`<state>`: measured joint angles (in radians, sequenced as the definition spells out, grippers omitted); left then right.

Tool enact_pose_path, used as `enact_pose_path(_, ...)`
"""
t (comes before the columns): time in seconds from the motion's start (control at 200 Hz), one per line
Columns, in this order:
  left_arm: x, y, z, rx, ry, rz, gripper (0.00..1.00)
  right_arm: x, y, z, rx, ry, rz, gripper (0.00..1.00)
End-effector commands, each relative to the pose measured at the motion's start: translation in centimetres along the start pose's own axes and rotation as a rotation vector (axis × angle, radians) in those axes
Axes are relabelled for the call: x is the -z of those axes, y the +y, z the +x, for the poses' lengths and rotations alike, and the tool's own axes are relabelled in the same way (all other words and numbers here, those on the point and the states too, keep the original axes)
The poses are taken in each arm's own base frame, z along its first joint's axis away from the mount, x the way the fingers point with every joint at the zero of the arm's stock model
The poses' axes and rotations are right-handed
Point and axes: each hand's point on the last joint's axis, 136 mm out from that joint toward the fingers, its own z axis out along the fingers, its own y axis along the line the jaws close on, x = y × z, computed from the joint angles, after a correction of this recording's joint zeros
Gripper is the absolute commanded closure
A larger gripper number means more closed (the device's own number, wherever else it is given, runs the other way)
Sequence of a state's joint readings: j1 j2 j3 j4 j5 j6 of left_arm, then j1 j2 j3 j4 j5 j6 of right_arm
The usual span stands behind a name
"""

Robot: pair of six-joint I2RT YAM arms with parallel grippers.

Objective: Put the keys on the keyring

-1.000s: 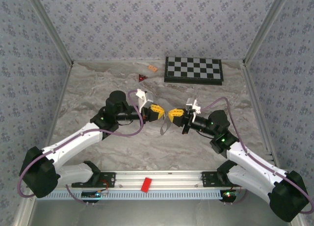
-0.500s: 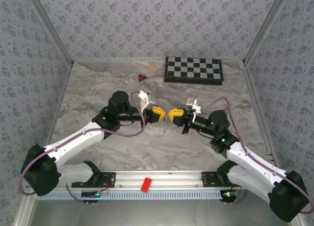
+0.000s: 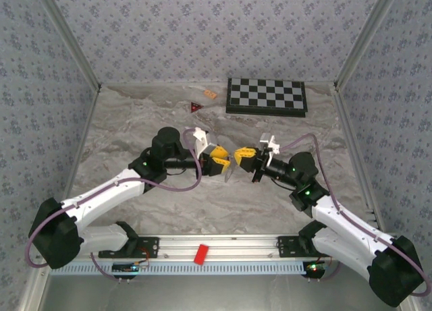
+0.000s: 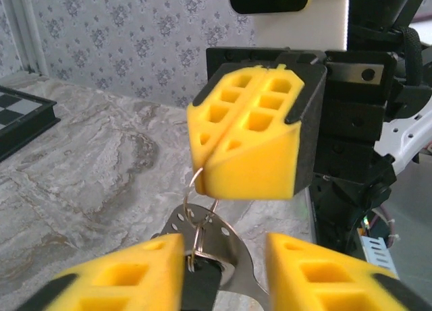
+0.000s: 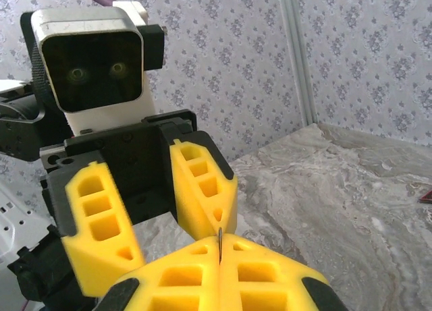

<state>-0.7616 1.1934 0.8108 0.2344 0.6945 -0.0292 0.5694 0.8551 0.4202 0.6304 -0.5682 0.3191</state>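
Observation:
I should raise my left gripper and pinch the wire ring (image 4: 188,202) with it before my right gripper opens, because my left gripper's fingers are on both sides of the black-headed key (image 4: 202,284) below the wire ring.
My right gripper (image 5: 220,242) is shut on the thin wire ring of the keyring (image 4: 196,189), pinching it at the fingertips. From that ring hang a silvery perforated plate (image 4: 236,247) and the black-headed key (image 4: 201,287), both above the marble. Facing it at mid-table, my left gripper (image 4: 223,245) stands open, its yellow fingers (image 4: 121,277) either side of the hanging key and plate. The black head lies close to the left finger; whether they touch I cannot tell. From above, the left gripper (image 3: 225,164) and right gripper (image 3: 237,156) meet tip to tip, the keyring (image 3: 228,174) dangling below.
A folded chessboard (image 3: 266,95) lies at the back right. A small red triangle (image 3: 196,107) and an orange chip (image 3: 210,94) lie at the back centre. Patterned walls enclose the table, and a red tag (image 3: 201,254) sits on the front rail.
My left gripper has opened and let go of the key. The right gripper has shifted slightly sideways and stays shut on the ring, so the key and plate now hang from it.

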Motion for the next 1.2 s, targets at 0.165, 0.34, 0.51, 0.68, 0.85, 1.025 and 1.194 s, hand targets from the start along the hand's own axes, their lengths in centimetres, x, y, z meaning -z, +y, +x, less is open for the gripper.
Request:
enact_pose_path(0.165,0.3,1.0,-1.9,0.025,-0.048,-0.071,0.56,0.5,0.3,-1.7,0.018,-0.075,-0.008,1.00)
enact_pose_path(0.34,0.8,1.9,-3.7,0.108,-0.151,-0.103,0.52,0.4,0.7,-1.8,0.020,-0.077,-0.034,1.00)
enact_pose_path(0.51,0.2,1.3,-4.7,0.157,-0.183,-0.031,0.53,0.5,0.8,-1.8,0.020,-0.080,-0.040,1.00)
enact_pose_path(0.68,-0.9,1.6,-4.1,0.191,-0.150,-0.005,0.54,0.5,1.0,-1.9,0.021,-0.084,-0.049,1.00)
enact_pose_path(0.85,-1.6,1.6,-3.8,0.207,-0.131,0.020,0.58,0.6,1.1,-2.0,0.021,-0.086,-0.049,1.00)
enact_pose_path(1.025,-1.5,1.4,-4.1,0.201,-0.139,0.030,0.65,0.5,1.1,-2.0,0.021,-0.085,-0.049,1.00)
enact_pose_path(1.194,-1.8,0.8,-4.1,0.191,-0.131,0.061,0.80,0.4,1.0,-1.9,0.019,-0.083,-0.048,1.00)
